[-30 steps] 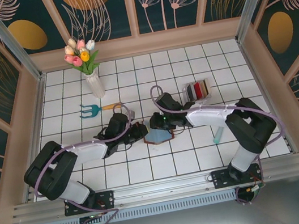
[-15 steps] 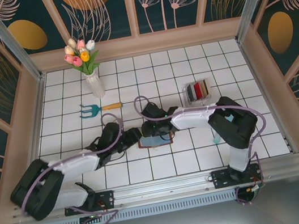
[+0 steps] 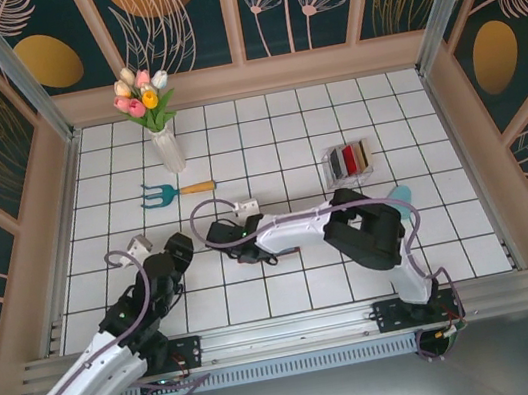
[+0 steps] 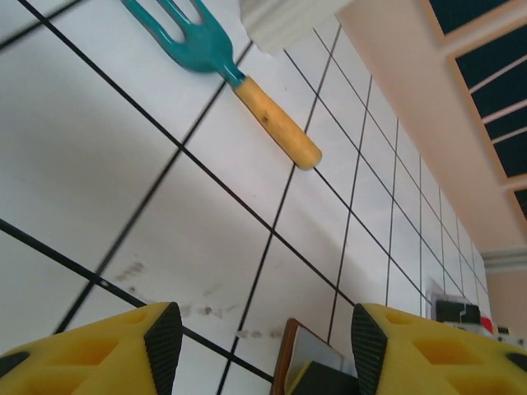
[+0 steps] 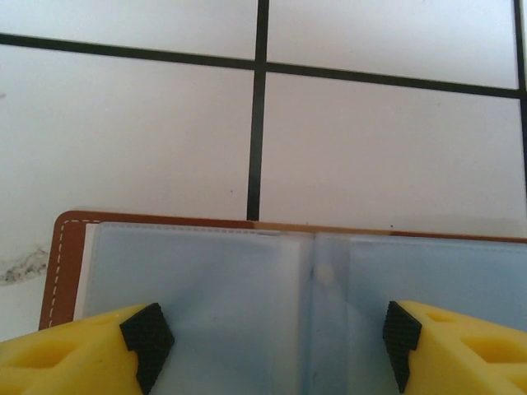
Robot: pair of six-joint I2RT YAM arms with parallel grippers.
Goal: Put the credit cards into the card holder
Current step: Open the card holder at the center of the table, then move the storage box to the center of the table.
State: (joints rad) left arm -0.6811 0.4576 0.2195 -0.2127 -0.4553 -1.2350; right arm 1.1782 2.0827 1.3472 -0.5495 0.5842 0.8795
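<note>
I should use my right gripper to bring the rack closer (image 3: 348, 161) for my left gripper to steady before taking a card, because the rack is far from the card holder (image 5: 235, 300).
The card holder (image 5: 206, 280) lies open on the tiles, a brown leather edge round clear pockets. My right gripper (image 5: 276, 337) hovers over it, open, with one yellow finger on each side and nothing gripped. In the top view the right gripper (image 3: 220, 237) reaches far left and covers the holder. A corner of the card holder (image 4: 303, 354) shows ahead of my left gripper (image 4: 265, 344), which is open and empty. The left gripper (image 3: 174, 253) sits to the left of the right one. The credit cards (image 3: 349, 157), red, black and tan, stand in a clear rack; a teal spatula (image 3: 400, 194) lies by the right elbow.
A teal garden fork with a wooden handle (image 3: 176, 190) lies behind the grippers and shows too in the left wrist view as the fork (image 4: 272, 123). A white vase of tulips (image 3: 166, 145) stands at the back left. Wooden walls enclose the tiled floor.
Both grippers have opened and let go of the card holder. The left arm has pulled back toward the near left; the right gripper has swung left over the holder.
</note>
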